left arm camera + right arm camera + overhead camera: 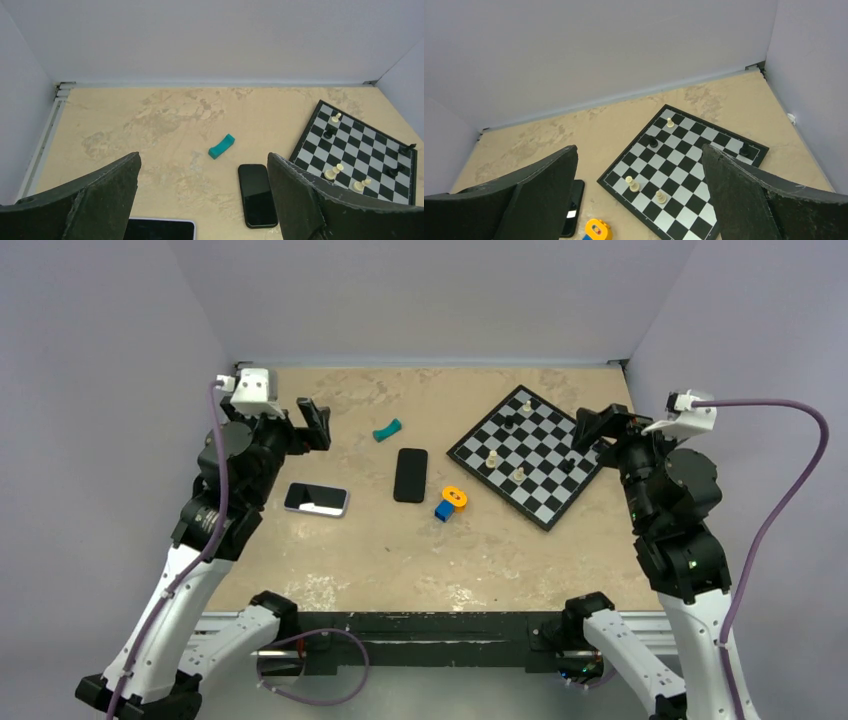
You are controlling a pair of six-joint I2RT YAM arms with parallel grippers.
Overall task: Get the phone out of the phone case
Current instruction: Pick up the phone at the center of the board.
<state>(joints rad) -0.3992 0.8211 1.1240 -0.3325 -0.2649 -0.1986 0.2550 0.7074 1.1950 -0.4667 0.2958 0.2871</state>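
Note:
The pale-rimmed phone's end [295, 495] farthest from the black slab has open space around it, so my left gripper goes on going there before it closes across the phone's long sides [306, 510].
A dark-screened phone with a pale lavender rim [316, 499] lies flat on the tan table at the left; its top edge shows in the left wrist view [160, 230]. A black phone-shaped slab [410, 474] lies flat at the table's middle, also in the left wrist view [257, 195] and the right wrist view [574, 207]. I cannot tell which of the two is the case. My left gripper [315, 425] hangs open and empty above the table, behind the pale-rimmed phone [203, 157]. My right gripper [597, 427] is open and empty over the chessboard's right edge [639, 148].
A chessboard [545, 502] with several black and white pieces lies at the right. A teal block [387, 429] sits behind the black slab. A yellow and blue toy brick [451, 502] sits right of the slab. Grey walls close in the table on three sides.

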